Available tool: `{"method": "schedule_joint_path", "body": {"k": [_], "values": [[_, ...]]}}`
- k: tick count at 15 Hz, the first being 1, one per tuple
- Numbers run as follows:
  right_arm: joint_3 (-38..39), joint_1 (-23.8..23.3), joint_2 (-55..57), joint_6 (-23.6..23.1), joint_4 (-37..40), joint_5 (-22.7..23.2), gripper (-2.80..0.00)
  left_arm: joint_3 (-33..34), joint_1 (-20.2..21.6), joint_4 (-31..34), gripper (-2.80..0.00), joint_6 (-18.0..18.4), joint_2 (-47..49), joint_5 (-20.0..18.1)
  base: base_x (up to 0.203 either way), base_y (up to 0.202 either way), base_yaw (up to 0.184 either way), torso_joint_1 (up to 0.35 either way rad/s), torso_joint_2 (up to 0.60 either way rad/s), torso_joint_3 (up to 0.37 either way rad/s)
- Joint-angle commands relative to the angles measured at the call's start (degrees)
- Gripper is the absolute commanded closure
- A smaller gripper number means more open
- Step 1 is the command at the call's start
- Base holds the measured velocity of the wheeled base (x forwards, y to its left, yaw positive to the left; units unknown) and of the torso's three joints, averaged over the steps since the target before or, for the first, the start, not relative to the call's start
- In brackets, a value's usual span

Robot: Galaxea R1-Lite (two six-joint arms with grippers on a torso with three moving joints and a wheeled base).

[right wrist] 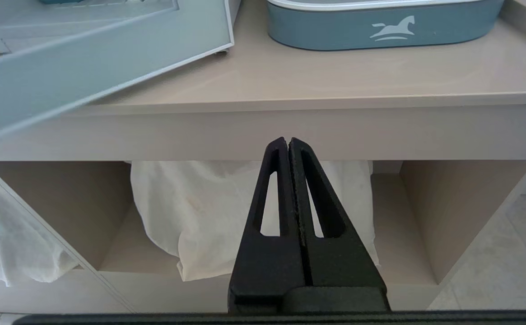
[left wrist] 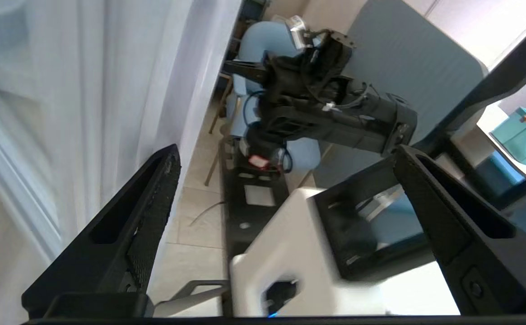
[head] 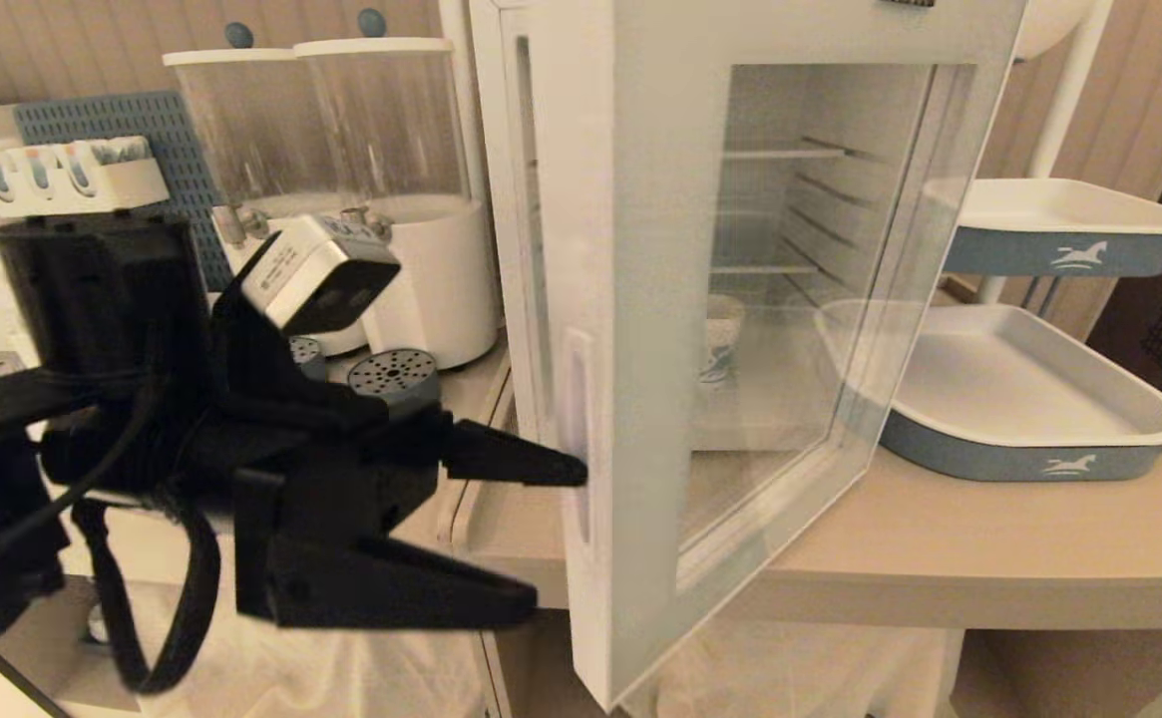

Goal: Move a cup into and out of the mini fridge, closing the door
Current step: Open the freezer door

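Next, I move my left gripper from the handle's hollow and push the door's inner side [left wrist: 123,92] until it swings wide: the half-open door [head: 648,359] blocks the mini fridge's opening.
The mini fridge [head: 503,199] stands on the counter with its door [head: 630,299] swung out toward me. Through the door's glass I see the cup [head: 723,337], white with blue print, standing on the fridge floor below the glass shelves. My left gripper [head: 556,538] is open and empty at the door's free edge, its upper fingertip by the handle recess [head: 578,439]. In the left wrist view the open left gripper [left wrist: 286,153] has the white door [left wrist: 86,90] beside one finger. My right gripper [right wrist: 288,142] is shut and empty, low in front of the counter edge.
Two clear dispensers [head: 341,150] on a white base stand left of the fridge. Two white and blue-grey trays [head: 1029,399] sit to its right on the beige counter [head: 940,538]. White cloth [right wrist: 226,212] fills the cubby under the counter.
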Motion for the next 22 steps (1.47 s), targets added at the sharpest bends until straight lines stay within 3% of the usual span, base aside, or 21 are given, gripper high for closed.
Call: {"method": "schedule_joint_path", "body": {"k": [1,2,4,7,10,14,19,22], "values": [[-0.01,0.00,0.08,0.05,0.03,-0.01,0.00,2.83,-5.08,-0.12,-2.80,-0.94,-6.52,3.40,0.000,0.000,0.000,0.000,0.00,0.000],[-0.01,0.00,0.08,0.05,0.03,-0.01,0.00,3.60,-7.09,0.03,-2.80,-1.85,-7.49,5.71,0.000,0.000,0.000,0.000,0.00,0.000],[-0.01,0.00,0.08,0.13,0.03,-0.01,0.00,3.79,-15.13,0.24,-2.80,-4.68,-8.52,10.40,0.000,0.000,0.000,0.000,0.00,0.000],[-0.01,0.00,0.08,0.31,0.03,-0.09,0.00,6.76,-20.50,0.39,-2.80,-7.90,-12.63,14.51,0.000,0.000,0.000,0.000,0.00,0.000],[-0.01,0.00,0.08,0.31,0.03,-0.09,0.00,8.89,-14.93,-0.04,-2.80,-4.95,-12.79,21.45,0.000,0.000,0.000,0.000,0.00,0.000],[-0.01,0.00,0.08,0.31,0.03,-0.09,0.00,8.37,-12.68,-0.41,-2.80,-2.35,-5.50,24.17,0.000,0.000,0.000,0.000,0.00,0.000],[-0.01,0.00,0.08,0.31,0.03,-0.09,0.00,-0.10,-11.93,-2.96,-2.80,-0.99,11.39,32.23,0.000,0.000,0.000,0.000,0.00,0.000],[-0.01,-0.04,0.08,0.37,-0.05,-0.09,0.00,-9.03,-14.20,-3.76,-2.80,-1.22,20.13,37.19,0.000,0.000,0.000,0.000,0.00,0.000]]}}
